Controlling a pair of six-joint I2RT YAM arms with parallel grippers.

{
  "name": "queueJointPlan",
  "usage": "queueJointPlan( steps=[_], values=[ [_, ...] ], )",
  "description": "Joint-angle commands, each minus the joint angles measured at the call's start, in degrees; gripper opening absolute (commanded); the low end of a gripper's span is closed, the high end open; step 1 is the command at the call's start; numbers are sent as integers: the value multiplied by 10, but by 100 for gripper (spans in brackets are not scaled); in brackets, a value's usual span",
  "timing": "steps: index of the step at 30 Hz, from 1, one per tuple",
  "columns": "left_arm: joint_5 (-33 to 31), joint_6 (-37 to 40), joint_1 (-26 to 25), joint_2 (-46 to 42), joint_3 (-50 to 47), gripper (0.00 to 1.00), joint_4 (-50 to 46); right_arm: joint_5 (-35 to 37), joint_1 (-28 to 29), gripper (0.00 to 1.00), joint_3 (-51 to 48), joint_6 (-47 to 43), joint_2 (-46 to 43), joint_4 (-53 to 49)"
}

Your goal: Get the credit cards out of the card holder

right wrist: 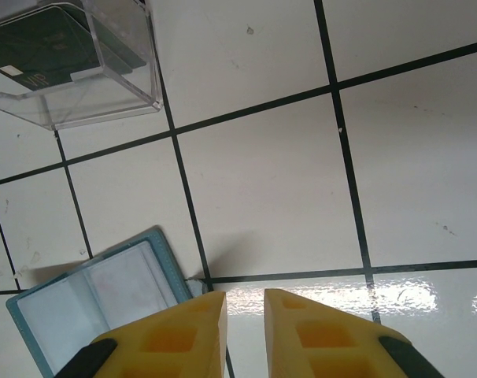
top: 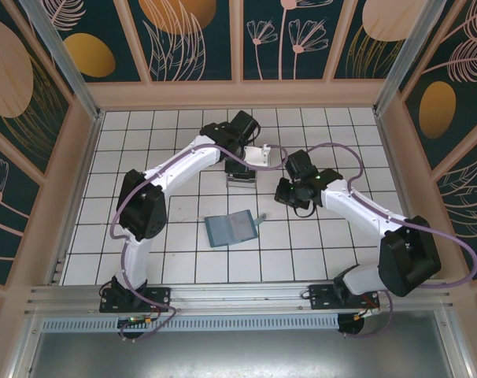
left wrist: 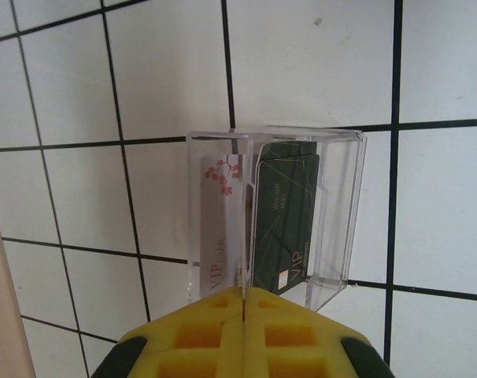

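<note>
The held card [left wrist: 245,236] is parallel to the pale card in the clear box [left wrist: 218,220]. My left gripper should keep going down until the held card stands inside, then let go.
The teal card holder [top: 231,229] lies open and flat on the tiles, its clear pockets facing up [right wrist: 105,303]. My left gripper [left wrist: 244,293] is shut on a thin credit card [left wrist: 244,236] seen edge-on, which reaches down into a clear plastic box [left wrist: 341,205]. A pale credit card [left wrist: 216,228] and a dark green one [left wrist: 286,220] stand in that box. In the top view the left gripper [top: 243,162] hangs right over the box [top: 241,178]. My right gripper [right wrist: 245,298] hovers just past the holder's right corner, slightly open, with nothing between its fingers.
The floor is white tile with dark grout, walled by a wooden frame [top: 81,157] on three sides. The right arm's wrist [top: 301,183] sits close to the right of the box. Open tiles lie left of and in front of the holder.
</note>
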Motion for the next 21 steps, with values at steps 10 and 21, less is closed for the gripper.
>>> queueJointPlan(
  steps=[10, 21],
  values=[
    [-37, 35, 2, 45, 22, 0, 19, 1, -21, 21, -10, -10, -2, -5],
    [-48, 45, 1, 66, 20, 0, 47, -5, -22, 21, -6, -11, 8, -6]
  ],
)
